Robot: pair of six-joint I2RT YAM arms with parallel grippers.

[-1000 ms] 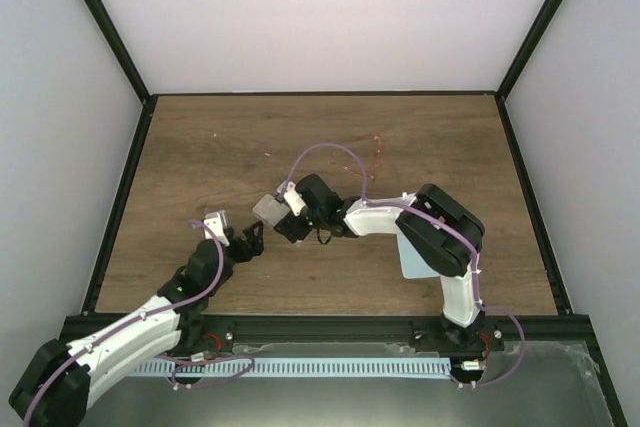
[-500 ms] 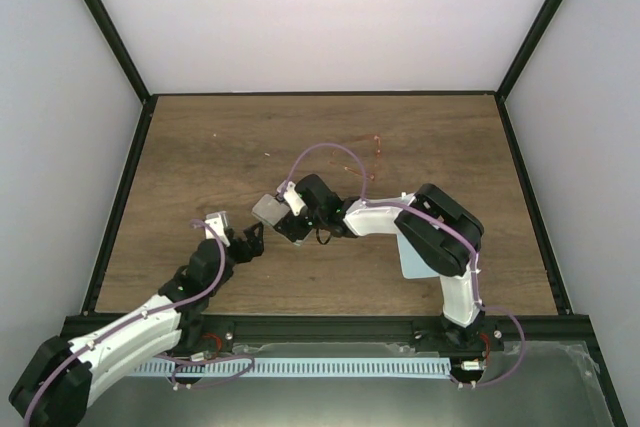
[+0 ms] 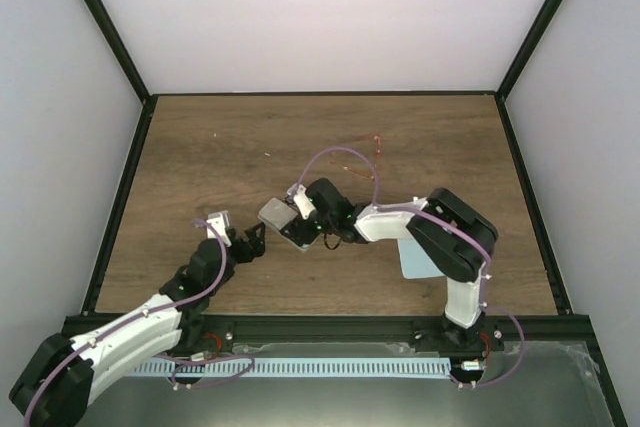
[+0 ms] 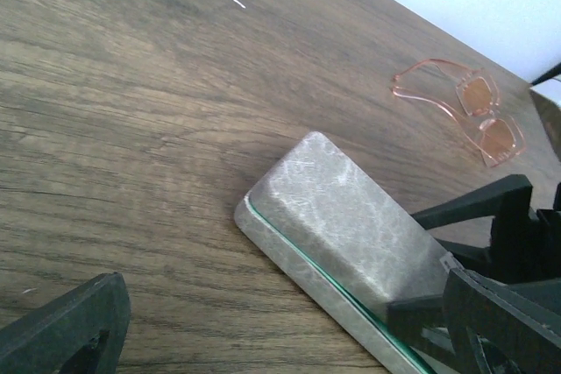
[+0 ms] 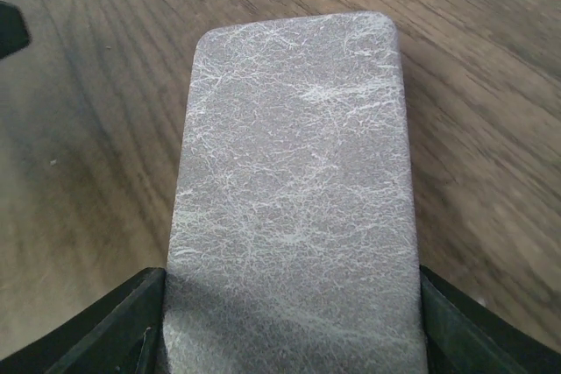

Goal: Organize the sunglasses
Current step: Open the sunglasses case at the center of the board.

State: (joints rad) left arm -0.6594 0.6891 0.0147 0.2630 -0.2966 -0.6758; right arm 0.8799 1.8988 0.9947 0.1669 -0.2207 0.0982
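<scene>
My right gripper should lift the grey case (image 3: 277,213) clear before my left gripper opens it, because the closed case's green seam (image 4: 323,271) is low down by the wood.
The sunglasses (image 3: 372,151), a thin red-framed pair, lie on the table beyond the arms; they also show in the left wrist view (image 4: 463,108), folded open. The grey case (image 3: 283,219) is closed, with a green seam showing in the left wrist view (image 4: 351,236). My right gripper (image 3: 305,225) is shut on the case's near end, one finger on each long side (image 5: 294,330). The case (image 5: 294,172) fills the right wrist view. My left gripper (image 3: 252,240) is open and empty, just left of the case, with the case's end between its spread fingers (image 4: 61,335) in the left wrist view.
A pale blue cloth (image 3: 412,253) lies flat under the right arm's elbow at the right front. Black frame rails (image 3: 120,197) and white walls bound the wooden table (image 3: 220,157).
My right gripper has carried the case a little nearer and to the right, and its elbow has swung right. The left arm has not moved.
</scene>
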